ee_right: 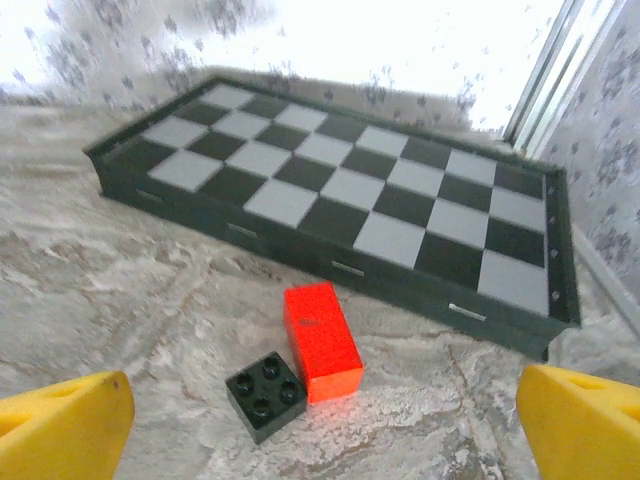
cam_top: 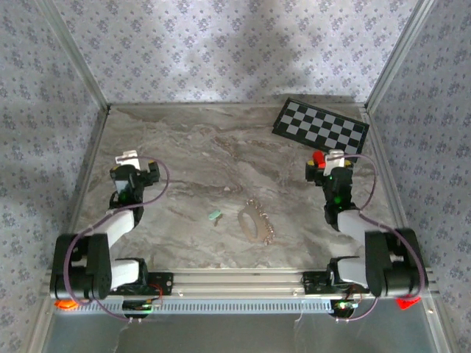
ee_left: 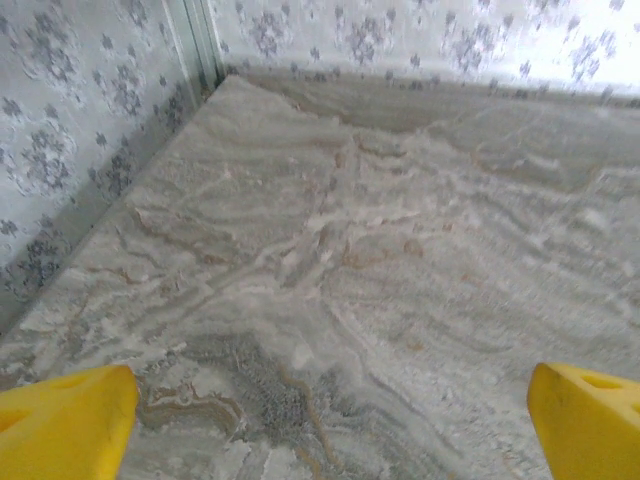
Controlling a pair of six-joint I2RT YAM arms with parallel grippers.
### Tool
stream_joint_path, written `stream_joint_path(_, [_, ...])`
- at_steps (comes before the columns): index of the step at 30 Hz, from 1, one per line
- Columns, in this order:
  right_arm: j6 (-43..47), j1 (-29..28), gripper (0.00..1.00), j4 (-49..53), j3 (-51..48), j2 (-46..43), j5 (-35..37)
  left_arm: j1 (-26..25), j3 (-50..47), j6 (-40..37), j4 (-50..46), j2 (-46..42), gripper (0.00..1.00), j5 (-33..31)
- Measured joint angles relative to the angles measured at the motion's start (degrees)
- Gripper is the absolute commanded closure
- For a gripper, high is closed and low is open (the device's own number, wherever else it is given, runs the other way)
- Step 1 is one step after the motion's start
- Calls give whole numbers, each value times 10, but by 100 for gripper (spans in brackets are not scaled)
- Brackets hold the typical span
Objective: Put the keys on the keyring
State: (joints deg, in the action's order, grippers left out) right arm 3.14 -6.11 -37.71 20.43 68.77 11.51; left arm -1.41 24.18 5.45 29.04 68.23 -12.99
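Note:
The keyring's far end (cam_top: 252, 207) lies clear of the mint-green key, so my left gripper keeps going toward that end with open fingers and closes there.
A tiny key (cam_top: 215, 215) with a pale mint-green head lies on the marble table near the middle. Just to its right rests the keyring (cam_top: 256, 220), a flat plate with a large oval hole and many small shiny rings along one edge. My left gripper (cam_top: 129, 159) hovers at the left side of the table, far from both; its yellow fingertips (ee_left: 65, 425) stand wide apart over bare marble. My right gripper (cam_top: 335, 159) is at the right, near the chessboard, also open, with its yellow fingertips (ee_right: 65, 425) spread and nothing between them.
A black-and-grey chessboard (cam_top: 320, 126) lies at the back right. A red block (ee_right: 321, 341) and a small black studded brick (ee_right: 265, 393) sit in front of it, just ahead of the right gripper. Patterned walls enclose the table on three sides.

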Motion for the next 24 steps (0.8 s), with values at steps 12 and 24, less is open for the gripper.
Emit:
stream_joint_path(12, [-148, -99, 0, 366, 155, -207, 115, -44, 123, 168, -339, -146, 0, 63])
stream_joint_path(24, [-199, -174, 0, 618, 280, -110, 9, -187, 196, 180, -506, -122, 0, 241])
